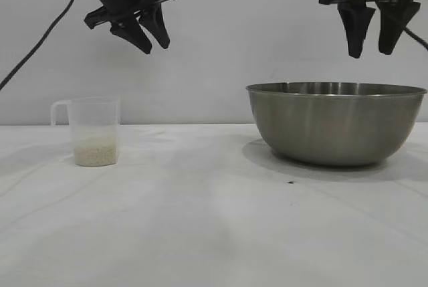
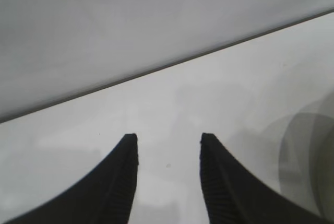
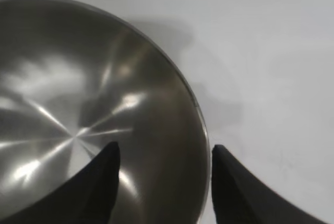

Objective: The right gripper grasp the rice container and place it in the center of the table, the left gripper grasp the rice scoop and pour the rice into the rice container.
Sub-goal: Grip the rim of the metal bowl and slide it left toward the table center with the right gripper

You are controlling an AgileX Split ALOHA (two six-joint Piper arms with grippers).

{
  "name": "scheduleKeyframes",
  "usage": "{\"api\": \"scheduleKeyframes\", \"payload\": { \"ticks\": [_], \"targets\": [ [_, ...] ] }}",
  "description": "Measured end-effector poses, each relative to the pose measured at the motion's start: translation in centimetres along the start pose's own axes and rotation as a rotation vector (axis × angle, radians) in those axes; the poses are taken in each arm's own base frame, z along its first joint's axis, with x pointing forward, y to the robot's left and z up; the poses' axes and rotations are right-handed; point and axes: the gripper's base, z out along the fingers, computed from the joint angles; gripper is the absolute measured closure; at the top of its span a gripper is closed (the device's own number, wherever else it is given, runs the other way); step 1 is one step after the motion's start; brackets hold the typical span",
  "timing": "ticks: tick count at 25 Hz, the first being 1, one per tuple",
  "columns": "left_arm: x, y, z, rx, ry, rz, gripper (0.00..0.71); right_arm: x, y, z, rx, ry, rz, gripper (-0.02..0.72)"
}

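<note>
The rice container sits with its broad, flat base level on the smooth white surface. It should slide along upright when I push the container's rim toward the center.
The rice container [image 1: 336, 122], a big steel bowl, stands on the table [image 1: 200, 233] at the right. It is empty inside [image 3: 78, 104]. My right gripper [image 1: 372, 49] hangs open well above its rim, with one finger over the bowl's inside and the other outside the rim [image 3: 164, 153]. The rice scoop [image 1: 93, 131], a clear cup with its handle toward the left, stands at the left with a layer of rice [image 1: 96, 154] in its bottom. High above it and a little to its right, my left gripper [image 1: 152, 45] is open and empty [image 2: 168, 138].
A plain grey wall stands behind the table. Bare white table surface lies between the scoop and the bowl and across the whole front. A black cable [image 1: 40, 43] hangs from the left arm at the far left.
</note>
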Motion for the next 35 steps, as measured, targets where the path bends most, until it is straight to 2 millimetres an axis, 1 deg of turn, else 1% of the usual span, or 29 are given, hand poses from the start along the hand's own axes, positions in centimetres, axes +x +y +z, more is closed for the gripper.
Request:
{"api": "scheduleKeyframes", "payload": {
  "ticks": [6, 11, 12, 13, 15, 16, 20, 22, 24, 26, 30, 33, 35],
  "targets": [
    [0.0, 0.0, 0.0, -0.001, 0.000, 0.002, 0.424, 0.1, -1.6, 2.1, -0.037, 0.032, 0.062, 0.338],
    [0.0, 0.0, 0.0, -0.001, 0.000, 0.002, 0.424, 0.1, -1.5, 4.0, -0.061, 0.063, 0.071, 0.338],
    [0.0, 0.0, 0.0, -0.001, 0.000, 0.002, 0.424, 0.2, -1.4, 4.5, -0.064, 0.073, 0.071, 0.416],
    [0.0, 0.0, 0.0, -0.002, -0.001, 0.002, 0.424, 0.2, -1.3, 5.0, -0.065, 0.083, 0.071, 0.466],
    [0.0, 0.0, 0.0, -0.002, -0.001, 0.002, 0.424, 0.4, -1.1, 5.6, -0.071, 0.104, 0.065, 0.599],
    [0.0, 0.0, 0.0, -0.002, -0.001, 0.002, 0.424, 0.6, -1.0, 5.7, -0.081, 0.116, 0.064, 0.626],
    [0.0, 0.0, 0.0, -0.003, -0.001, 0.003, 0.424, 0.5, -0.3, 5.6, -0.113, 0.119, 0.078, 0.626],
    [0.0, 0.0, 0.0, -0.003, -0.001, 0.003, 0.424, 0.4, 0.9, 5.4, -0.118, 0.120, 0.042, 0.626],
    [0.0, 0.0, 0.0, -0.001, 0.002, 0.003, 0.424, 0.3, 2.8, 5.2, -0.126, 0.123, -0.004, 0.626],
    [0.1, 0.0, 0.0, 0.002, 0.011, 0.003, 0.424, 0.3, 5.2, 5.0, -0.132, 0.124, -0.058, 0.626],
    [0.3, 0.0, 0.0, 0.005, 0.031, 0.010, 0.424, 0.4, 8.8, 4.4, -0.126, 0.119, -0.150, 0.626],
    [0.4, 0.0, 0.0, 0.004, 0.049, 0.022, 0.424, 0.6, 10.4, 4.1, -0.123, 0.116, -0.189, 0.626],
    [0.4, 0.0, 0.0, 0.003, 0.049, 0.023, 0.424, 0.6, 10.6, 4.1, -0.126, 0.118, -0.196, 0.626]
  ]
}}
